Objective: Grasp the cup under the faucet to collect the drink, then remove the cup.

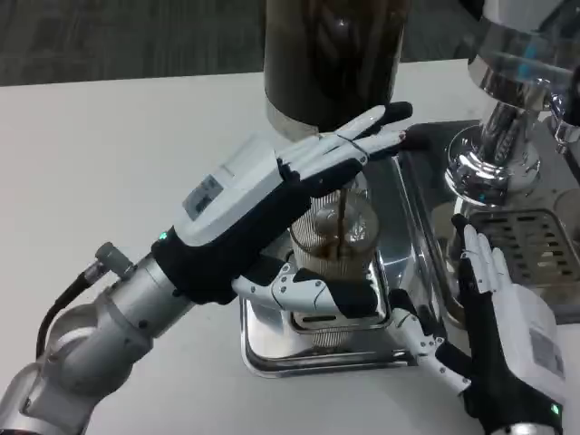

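Observation:
My gripper is going to carry the clear ribbed cup (335,237) off the tray. The cup should hold only a shallow pool of dark drink then, because a thin dark stream (342,216) feeds it.
A clear ribbed cup (333,237) stands on the steel drip tray (272,349) beneath the dark drink dispenser (331,54). A thin dark stream (343,213) falls into the cup. My left hand (272,195) works the faucet above the cup: the thumb (317,294) reaches across in front of the cup, and the fingers (362,136) stretch out above its rim at the faucet. The hand hides the faucet itself. My right hand (498,326) is open beside the tray's right edge, fingers pointing up and holding nothing.
A second drink dispenser on a chrome stand (507,136), with a slotted drip grate (535,240), stands at the right, close behind my right hand. The white table (109,154) stretches out to the left.

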Available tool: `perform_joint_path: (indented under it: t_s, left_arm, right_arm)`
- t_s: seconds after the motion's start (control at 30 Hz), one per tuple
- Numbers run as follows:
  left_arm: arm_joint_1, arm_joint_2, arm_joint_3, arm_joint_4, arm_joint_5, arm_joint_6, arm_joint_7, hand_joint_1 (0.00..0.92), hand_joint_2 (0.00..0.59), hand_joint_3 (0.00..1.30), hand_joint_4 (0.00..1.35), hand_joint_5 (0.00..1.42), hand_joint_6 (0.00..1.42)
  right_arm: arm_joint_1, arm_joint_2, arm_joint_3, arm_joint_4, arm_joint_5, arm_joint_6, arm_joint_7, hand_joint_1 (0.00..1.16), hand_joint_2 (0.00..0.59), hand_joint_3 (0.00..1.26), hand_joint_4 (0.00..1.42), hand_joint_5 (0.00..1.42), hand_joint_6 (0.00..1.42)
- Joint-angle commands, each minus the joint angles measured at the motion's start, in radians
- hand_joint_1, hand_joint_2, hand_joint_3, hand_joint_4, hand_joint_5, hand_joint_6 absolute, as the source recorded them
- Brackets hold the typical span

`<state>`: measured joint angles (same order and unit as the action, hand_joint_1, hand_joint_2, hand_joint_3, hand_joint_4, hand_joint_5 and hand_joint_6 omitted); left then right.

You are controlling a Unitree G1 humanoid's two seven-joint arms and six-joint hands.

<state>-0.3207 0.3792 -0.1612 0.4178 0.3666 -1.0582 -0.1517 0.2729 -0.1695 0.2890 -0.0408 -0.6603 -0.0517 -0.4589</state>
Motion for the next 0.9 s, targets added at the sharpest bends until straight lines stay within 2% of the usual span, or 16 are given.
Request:
perform_joint_path:
  t_s: [0.03,0.17,0.3,0.4,0.63,0.9]
  left_arm:
    - [0.013,0.016,-0.039,0.007,0.036,-0.015,-0.011,0.000,0.105,0.19,0.05,0.24,0.23]
    - [0.011,0.026,-0.047,0.010,0.032,-0.014,-0.001,0.000,0.106,0.20,0.05,0.24,0.23]
    - [0.006,0.034,-0.049,0.021,0.027,-0.012,0.005,0.000,0.111,0.20,0.05,0.24,0.23]
    - [0.009,0.034,-0.051,0.017,0.023,-0.011,0.008,0.000,0.119,0.21,0.05,0.25,0.23]
    - [0.019,0.033,-0.049,0.014,0.005,0.004,0.009,0.000,0.129,0.23,0.06,0.25,0.24]
    - [0.033,0.047,-0.045,-0.007,-0.017,0.013,-0.001,0.000,0.133,0.23,0.06,0.25,0.24]
  right_arm:
    - [-0.034,-0.018,-0.019,0.038,0.077,-0.104,0.039,0.49,0.270,0.00,0.00,0.00,0.23]
    - [-0.081,-0.012,-0.050,0.131,0.227,-0.237,0.107,0.57,0.248,0.00,0.00,0.00,0.24]
    - [-0.142,-0.010,-0.070,0.227,0.330,-0.332,0.191,0.64,0.211,0.00,0.00,0.00,0.24]
    - [-0.171,-0.005,-0.080,0.278,0.376,-0.375,0.241,0.65,0.209,0.00,0.00,0.00,0.24]
    - [-0.227,0.016,-0.093,0.351,0.405,-0.407,0.308,0.66,0.200,0.00,0.00,0.00,0.20]
    - [-0.277,0.041,-0.099,0.420,0.411,-0.430,0.328,0.67,0.196,0.00,0.00,0.00,0.18]
